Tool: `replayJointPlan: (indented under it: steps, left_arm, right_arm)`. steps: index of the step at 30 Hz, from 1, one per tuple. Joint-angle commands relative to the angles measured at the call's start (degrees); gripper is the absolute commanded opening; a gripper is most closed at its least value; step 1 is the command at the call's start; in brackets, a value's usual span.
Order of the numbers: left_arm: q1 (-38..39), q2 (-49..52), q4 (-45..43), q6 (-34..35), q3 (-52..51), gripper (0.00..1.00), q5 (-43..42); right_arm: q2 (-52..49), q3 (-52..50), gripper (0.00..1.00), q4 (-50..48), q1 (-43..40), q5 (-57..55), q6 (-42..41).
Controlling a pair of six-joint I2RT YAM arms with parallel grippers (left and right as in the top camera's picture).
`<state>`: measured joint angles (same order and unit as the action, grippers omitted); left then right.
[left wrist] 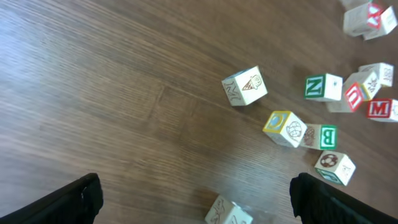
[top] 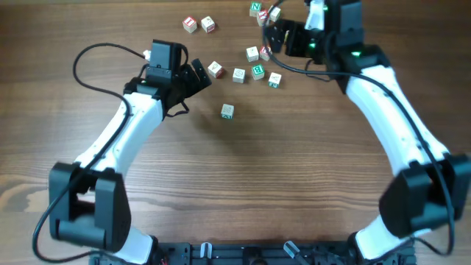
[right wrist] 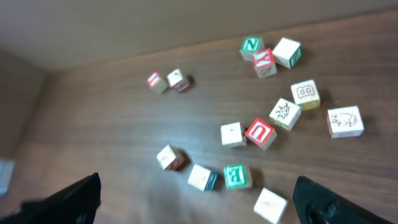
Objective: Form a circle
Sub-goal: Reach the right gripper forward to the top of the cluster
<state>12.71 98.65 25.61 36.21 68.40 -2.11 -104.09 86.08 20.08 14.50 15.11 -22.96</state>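
Observation:
The red U cube (top: 265, 53) is crowding the white cube on my right gripper's side, so my right gripper needs to put the red U cube next to the lone cube (top: 249, 107).
The circle's pieces are small pale wooden letter cubes; no ring shows. A loose row of cubes (top: 257, 71) lies mid-table, and one cube (top: 227, 110) sits alone below it. My left gripper (top: 200, 73) is open, its tips beside the leftmost cube (top: 215, 69). In the left wrist view that cube (left wrist: 229, 213) rests on the wood between the wide-apart fingers (left wrist: 68, 202), touching neither; left gripper (left wrist: 198, 202). My right gripper (top: 272, 33) hovers open near the far cubes (top: 263, 15). In its own view the right gripper (right wrist: 199, 202) holds nothing, with the green B cube (right wrist: 236, 176) on the table below.
Two more cubes (top: 199, 24) lie at the far left of the group. A white and a red U cube (top: 259, 53) sit under the right arm. The table's far edge (right wrist: 186, 46) runs just behind the cubes. Bare wood fills the near half (top: 243, 184).

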Motion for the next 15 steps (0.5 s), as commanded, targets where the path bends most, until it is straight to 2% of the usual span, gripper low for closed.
replayJointPlan:
  steps: [1,3,12,15]
  left_arm:
    - [0.31,4.13,-2.84,0.72,-0.50,1.00,-0.83]
    - [0.44,5.95,-4.46,0.74,-0.50,1.00,-0.87]
    - [0.68,7.98,-6.27,0.70,-0.50,1.00,-0.85]
    - [0.68,7.98,-5.84,0.68,-0.50,1.00,-0.85]
  right_arm:
    - [-8.68,1.73,0.90,-2.58,1.33,-7.19,-6.38]
    - [-11.65,4.37,0.86,-2.56,2.05,-8.63,-8.50]
    - [-26.82,22.10,0.87,2.80,5.95,-20.13,-12.07]
    - [-30.62,24.76,0.79,4.90,6.34,-21.97,-16.48]
